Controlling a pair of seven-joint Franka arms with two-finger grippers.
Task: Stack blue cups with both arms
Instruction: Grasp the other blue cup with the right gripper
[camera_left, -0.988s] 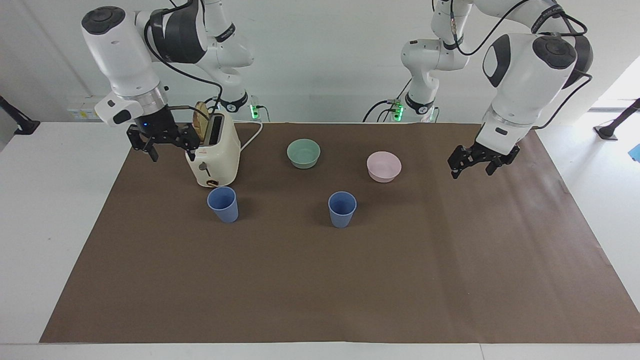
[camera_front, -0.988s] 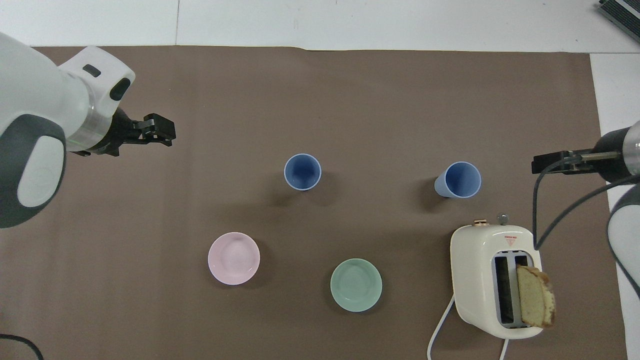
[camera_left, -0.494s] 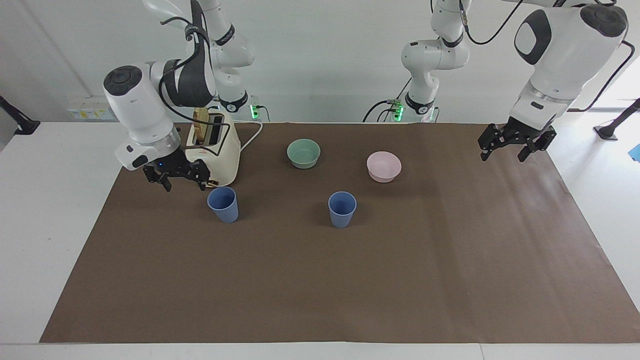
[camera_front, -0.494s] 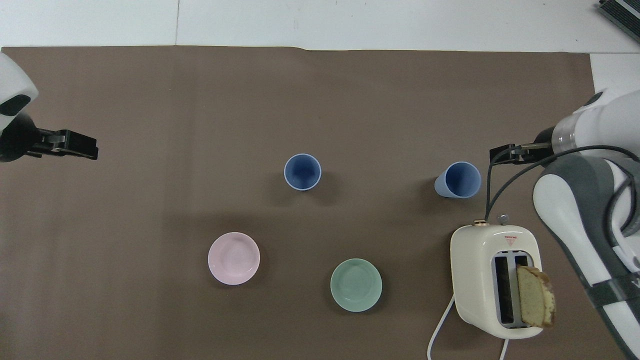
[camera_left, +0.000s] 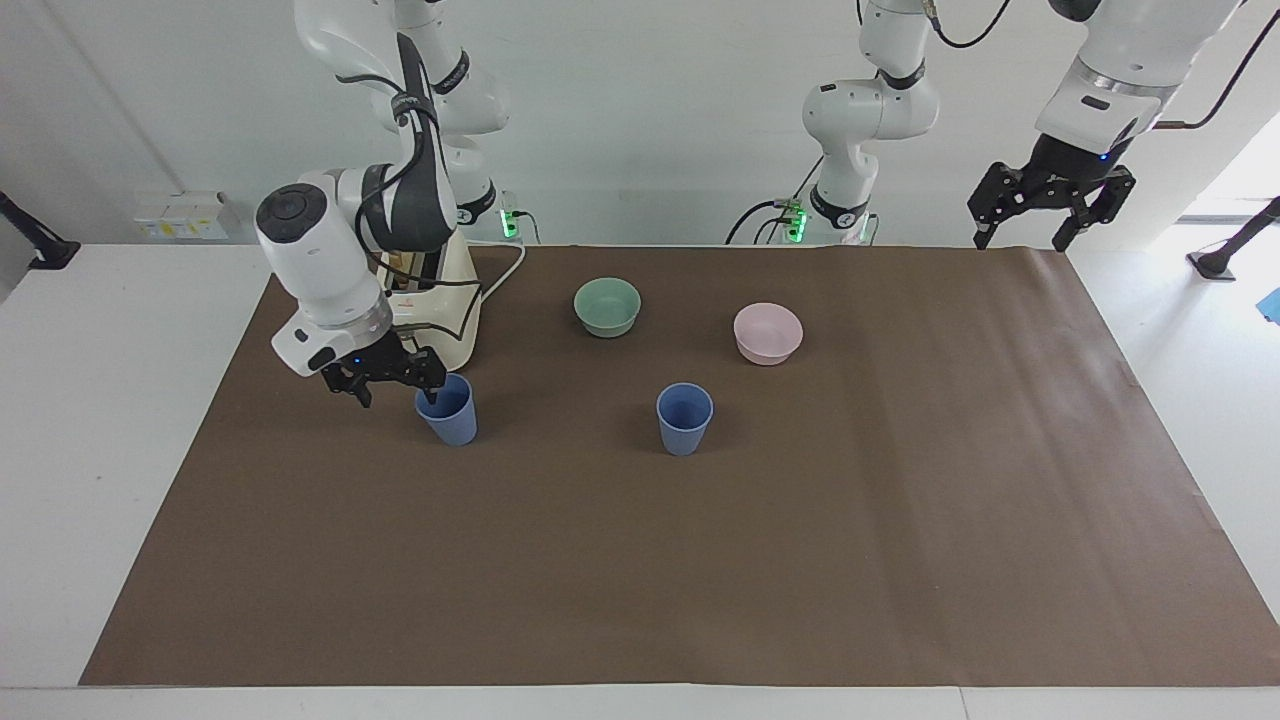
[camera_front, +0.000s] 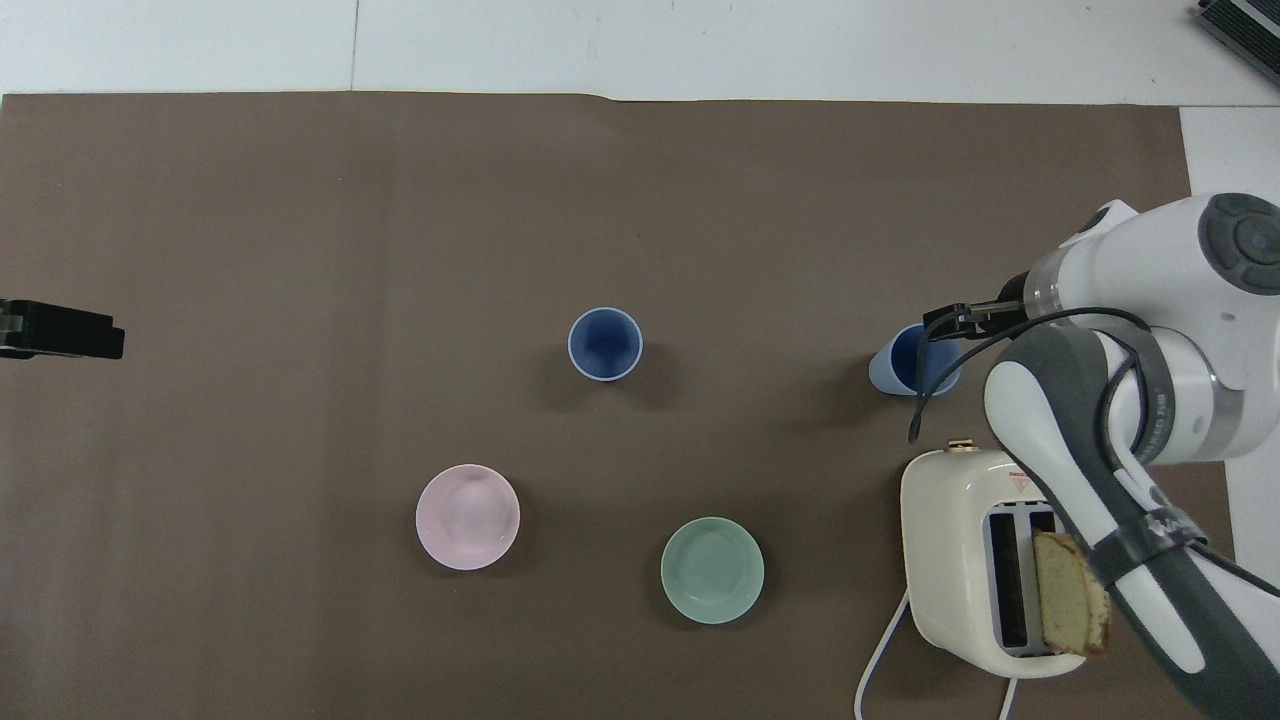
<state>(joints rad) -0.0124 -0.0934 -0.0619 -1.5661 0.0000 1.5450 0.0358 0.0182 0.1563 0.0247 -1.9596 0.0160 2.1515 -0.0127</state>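
My gripper will lower the other blue cup (camera_front: 897, 364), and it will nest deep inside, because the mid-table blue cup's opening (camera_front: 605, 343) is wider than the mid-table cup's bottom.
Two blue cups stand upright on the brown mat. One cup (camera_left: 684, 418) (camera_front: 604, 343) is at mid-table. The other cup (camera_left: 447, 412) (camera_front: 897, 368) stands just farther from the robots than the toaster. My right gripper (camera_left: 396, 392) (camera_front: 945, 325) is low beside this cup and open. One finger is at the cup's rim over its mouth, the other is outside, toward the right arm's end. I cannot tell whether it touches the cup. My left gripper (camera_left: 1022, 232) (camera_front: 60, 335) hangs open and empty, high over the mat's edge at the left arm's end.
A cream toaster (camera_left: 452, 312) (camera_front: 955, 560) holding a slice of bread (camera_front: 1070, 600) stands close to the right gripper's cup, partly hidden by the right arm. A mint-green bowl (camera_left: 607, 305) (camera_front: 712, 570) and a pale pink bowl (camera_left: 768, 332) (camera_front: 468, 516) sit nearer to the robots than the cups.
The right gripper has come down from beside the cup near it to that cup's rim. The left gripper has risen and drawn back toward its end of the table.
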